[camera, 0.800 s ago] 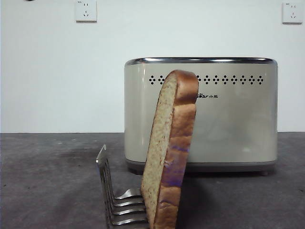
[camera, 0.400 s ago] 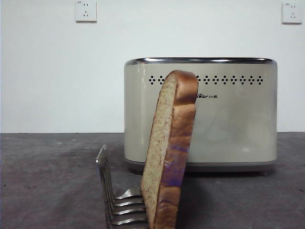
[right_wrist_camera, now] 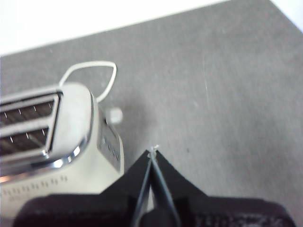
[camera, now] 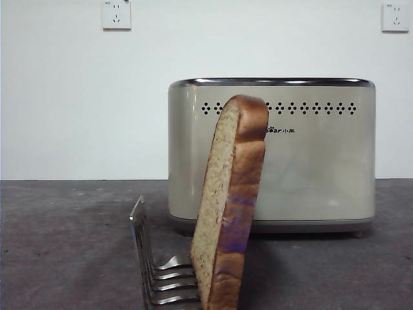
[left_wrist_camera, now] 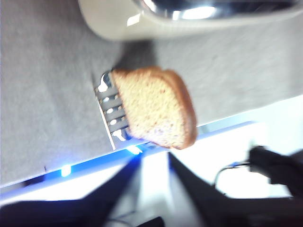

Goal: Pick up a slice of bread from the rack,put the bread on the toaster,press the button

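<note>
I expect the leaning slice to come free and leave the rack standing when I lift the slice, because a wide gap shows beside it.
The slice of bread stands upright in the rack at the front and leans slightly to the right. The cream toaster stands behind it. No gripper shows in the front view. In the blurred left wrist view, my left gripper is open and empty, some way short of the bread in the rack, with the toaster beyond. In the right wrist view, my right gripper is shut and empty, above the table beside the toaster's end with its two open slots.
A white cord loops on the grey table behind the toaster. Small buttons sit on the toaster's end panel. Two wall sockets are on the white wall. The table's front edge with blue lights lies near the rack.
</note>
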Controlling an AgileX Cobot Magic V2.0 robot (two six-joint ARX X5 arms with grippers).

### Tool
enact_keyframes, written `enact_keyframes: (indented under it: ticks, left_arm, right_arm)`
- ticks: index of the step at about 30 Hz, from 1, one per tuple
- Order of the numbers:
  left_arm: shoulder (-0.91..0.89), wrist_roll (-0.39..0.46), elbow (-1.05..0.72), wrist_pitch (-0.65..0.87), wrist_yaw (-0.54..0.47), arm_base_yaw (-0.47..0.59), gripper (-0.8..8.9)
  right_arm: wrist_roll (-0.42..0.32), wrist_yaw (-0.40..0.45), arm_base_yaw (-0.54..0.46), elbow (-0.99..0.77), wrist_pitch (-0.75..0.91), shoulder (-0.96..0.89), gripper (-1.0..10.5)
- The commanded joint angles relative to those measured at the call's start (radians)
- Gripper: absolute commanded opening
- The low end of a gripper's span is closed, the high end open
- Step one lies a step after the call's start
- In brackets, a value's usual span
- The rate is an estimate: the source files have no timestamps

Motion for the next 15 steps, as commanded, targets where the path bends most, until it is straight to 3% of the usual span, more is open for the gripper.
enact_keyframes:
  ticks: [1,4,11,15]
  left_arm:
    - [0.034,-0.090,-0.003,0.005,-0.064,-0.068,2.95]
    - [0.074,-0.125,-0.003,0.010,-0.076,-0.118,3.01]
    - [0.201,-0.173,-0.003,0.018,-0.119,-0.184,5.04]
    - [0.259,-0.174,-0.002,0.094,-0.171,-0.200,5.03]
  right_arm:
    - [-0.009,-0.002,0.001,-0.002,-0.049,-0.001,0.0]
    - [-0.011,0.008,0.001,-0.002,-0.087,0.000,0.0]
    - [-0.032,0.000,0.001,-0.002,-0.092,-0.001,0.0]
    - [-0.035,0.001,0.001,-0.002,-0.092,-0.001,0.0]
